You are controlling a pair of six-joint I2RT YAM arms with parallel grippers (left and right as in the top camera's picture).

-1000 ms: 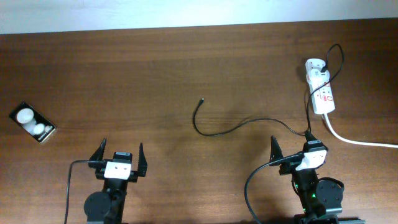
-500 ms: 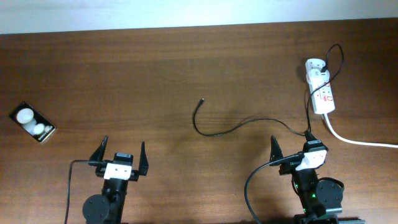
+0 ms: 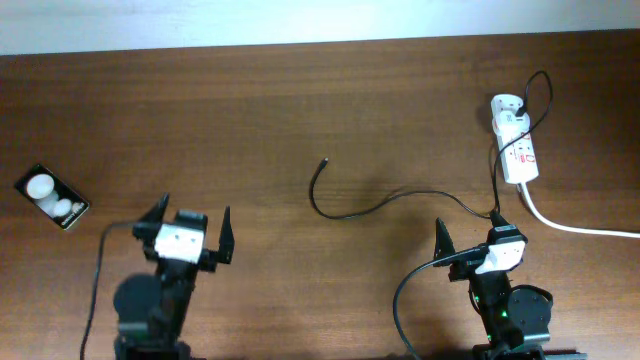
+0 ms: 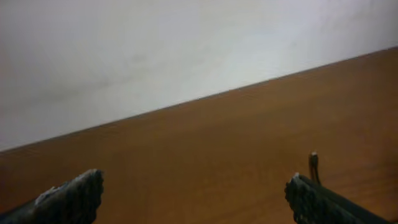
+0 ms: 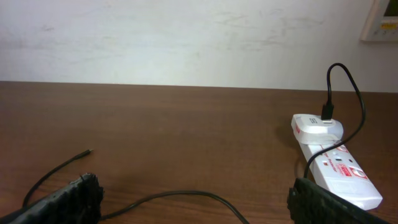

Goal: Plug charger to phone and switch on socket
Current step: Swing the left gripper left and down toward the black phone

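Note:
I see the charger's plug tip [image 3: 323,162] lying far away from the slanted phone, so next my left gripper reaches over the phone [image 3: 52,197] and slides the phone inward before I plug in the charger.
The black phone [image 3: 52,197] with two white round blobs lies at the far left of the table. The charger's thin black cable [image 3: 380,204] runs from its plug tip [image 3: 323,161] at mid-table to the white adapter [image 3: 507,108], which sits in the white socket [image 3: 519,148] at the right. The cable [image 5: 186,195], adapter [image 5: 317,126] and socket [image 5: 339,171] show in the right wrist view; the tip [image 4: 314,162] shows in the left wrist view. My left gripper [image 3: 190,228] is open and empty, right of the phone. My right gripper [image 3: 468,232] is open and empty, just below the cable.
The socket's thick white cord [image 3: 580,228] trails off to the right edge. A white wall [image 5: 186,37] rises behind the table's far edge. The robot's own thicker black cables [image 3: 405,300] hang near each arm base.
My left arm has risen and swung slightly up and left, its gripper still open. The right arm, cable, phone and socket have not moved.

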